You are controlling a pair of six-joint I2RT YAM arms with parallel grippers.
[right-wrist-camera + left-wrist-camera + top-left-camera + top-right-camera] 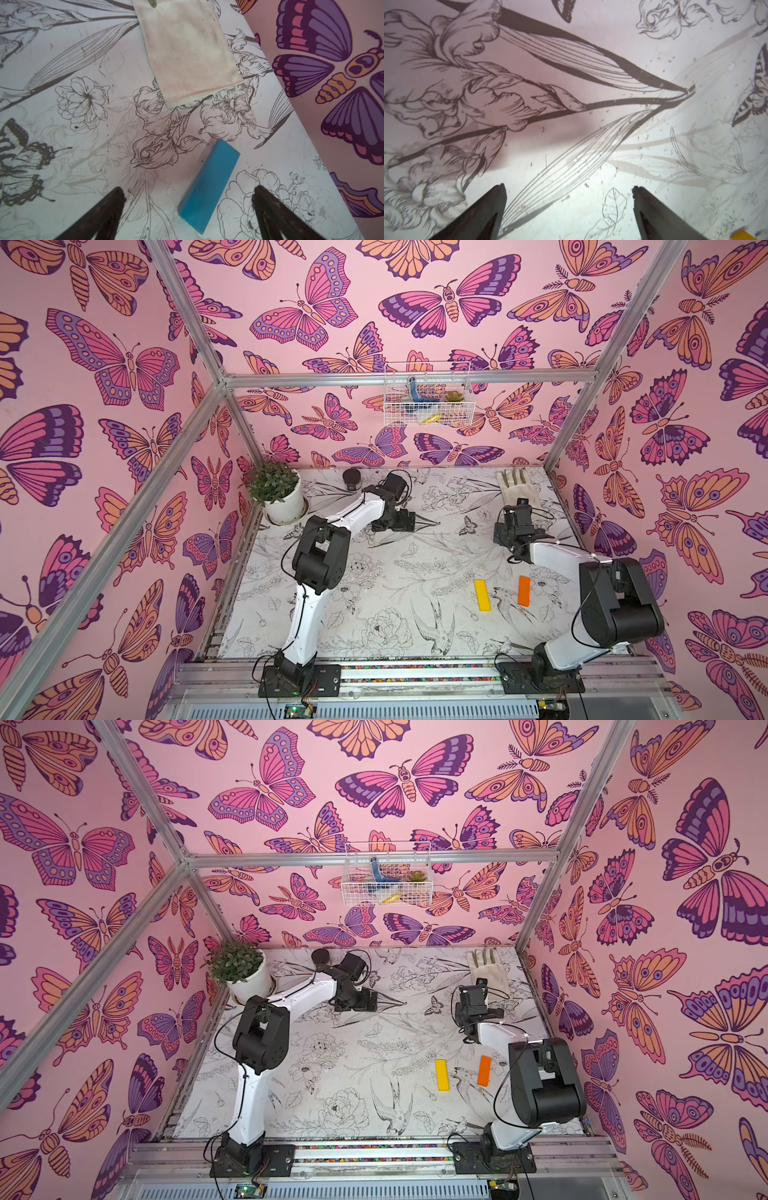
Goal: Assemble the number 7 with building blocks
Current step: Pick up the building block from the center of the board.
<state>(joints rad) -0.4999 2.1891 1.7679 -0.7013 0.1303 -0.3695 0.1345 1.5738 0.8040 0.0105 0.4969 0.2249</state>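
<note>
The blue block (210,183) lies at a slant to the open fingers of my right gripper, so I should pull my right gripper back, turn it in line with the block and grab its near end (196,214).
Two building blocks lie flat and roughly parallel on the flower-printed table near its front right, in both top views: a yellow block (482,595) (442,1075) and, a short gap to its right, an orange block (524,591) (484,1071). The blue block (208,185) shows only in the right wrist view, lying flat and askew. My right gripper (188,190) (517,516) hangs open just above it, with the block's near end between the spread fingers and touching neither. My left gripper (569,187) (407,520) is open over bare table at the middle back, holding nothing.
A pale glove (513,485) (187,52) lies at the back right, just beyond the blue block. A potted plant (276,489) and a dark jar (352,479) stand at the back left. A wire basket (428,396) hangs on the back wall. The butterfly wall (332,83) runs close beside the right gripper.
</note>
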